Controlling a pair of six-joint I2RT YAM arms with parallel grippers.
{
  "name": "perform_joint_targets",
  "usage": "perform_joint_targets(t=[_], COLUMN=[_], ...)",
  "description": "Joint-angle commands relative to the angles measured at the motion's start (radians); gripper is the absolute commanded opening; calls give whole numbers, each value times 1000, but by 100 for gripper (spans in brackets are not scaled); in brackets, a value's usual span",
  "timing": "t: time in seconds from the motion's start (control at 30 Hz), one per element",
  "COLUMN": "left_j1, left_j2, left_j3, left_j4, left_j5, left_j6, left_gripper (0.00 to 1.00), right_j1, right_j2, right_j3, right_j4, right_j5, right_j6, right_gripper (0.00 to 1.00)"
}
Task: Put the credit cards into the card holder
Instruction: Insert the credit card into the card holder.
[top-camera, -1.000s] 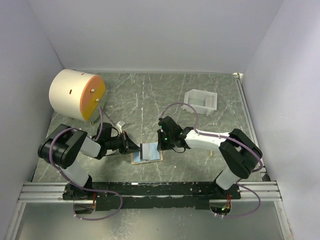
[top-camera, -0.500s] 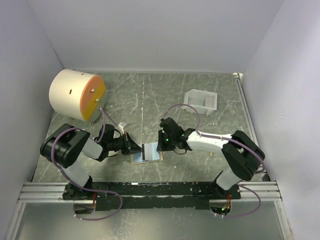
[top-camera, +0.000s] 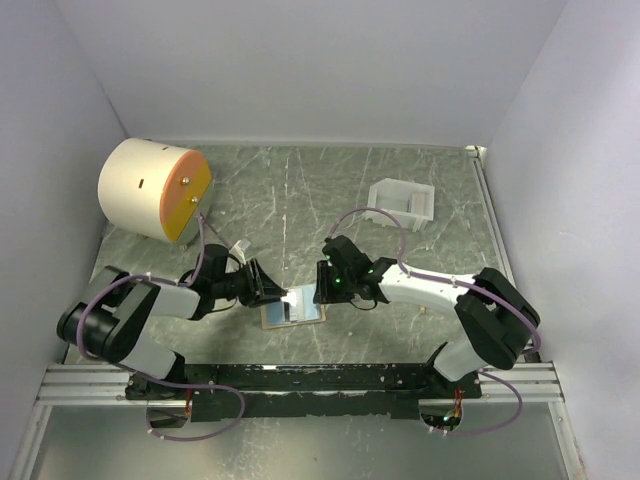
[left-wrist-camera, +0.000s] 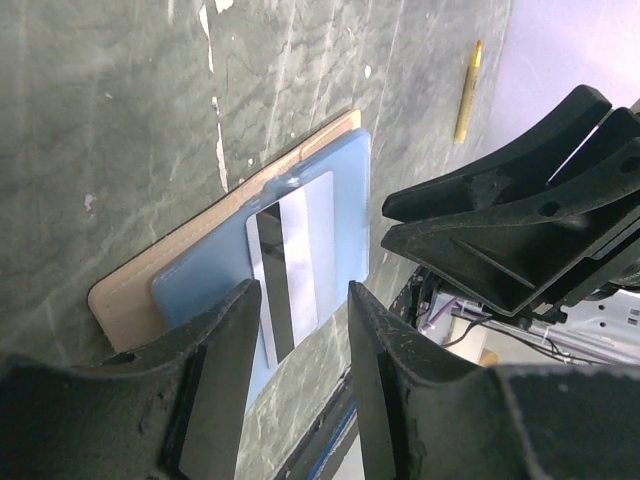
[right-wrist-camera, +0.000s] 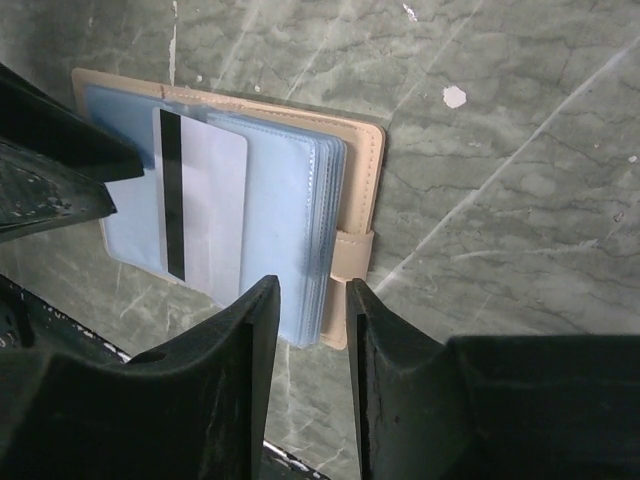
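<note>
The credit card's striped end (right-wrist-camera: 171, 200) is poking out of the sleeve, so my left gripper needs to push it further in toward the strap (right-wrist-camera: 351, 256).
The card holder (top-camera: 296, 310) lies open on the table between the two arms, tan cover down (right-wrist-camera: 362, 180) and pale blue pockets up (left-wrist-camera: 340, 200). One credit card (right-wrist-camera: 205, 205), pale with a black stripe, rests flat on those pockets (left-wrist-camera: 295, 265). Whether it sits inside a sleeve I cannot tell. My left gripper (left-wrist-camera: 303, 295) hovers open at the card's near end with nothing between its fingers. My right gripper (right-wrist-camera: 310, 290) is open over the holder's strap side (top-camera: 322, 283), also holding nothing. The left gripper (top-camera: 275, 292) faces it from the other side.
A big cream cylinder with an orange face (top-camera: 150, 188) stands at the back left. A white tray (top-camera: 403, 203) sits at the back right. A thin yellow stick (left-wrist-camera: 467, 90) lies on the table beyond the holder. The arms' rail (top-camera: 300, 378) runs along the near edge.
Both grippers have opened. The left one has let go of the card, which now lies on the holder's pockets, and the left arm's elbow has moved a little further left.
</note>
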Motion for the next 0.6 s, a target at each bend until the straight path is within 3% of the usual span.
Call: perform_joint_targets(t=[0.0, 0.43, 0.57], left_j1=[-7, -35, -42], left_j2=[-55, -39, -1], left_j3=[23, 28, 13], left_j4=[-117, -137, -75], left_j5=[-60, -67, -56], left_j6=[50, 53, 33], left_gripper=[51, 53, 42], right_j1=[6, 5, 4], right_j2=[-24, 21, 33], right_j3=[-16, -44, -51], right_j4=[4, 69, 88], right_j5=[13, -23, -35], right_j6=[6, 12, 19], right_gripper=[32, 25, 24])
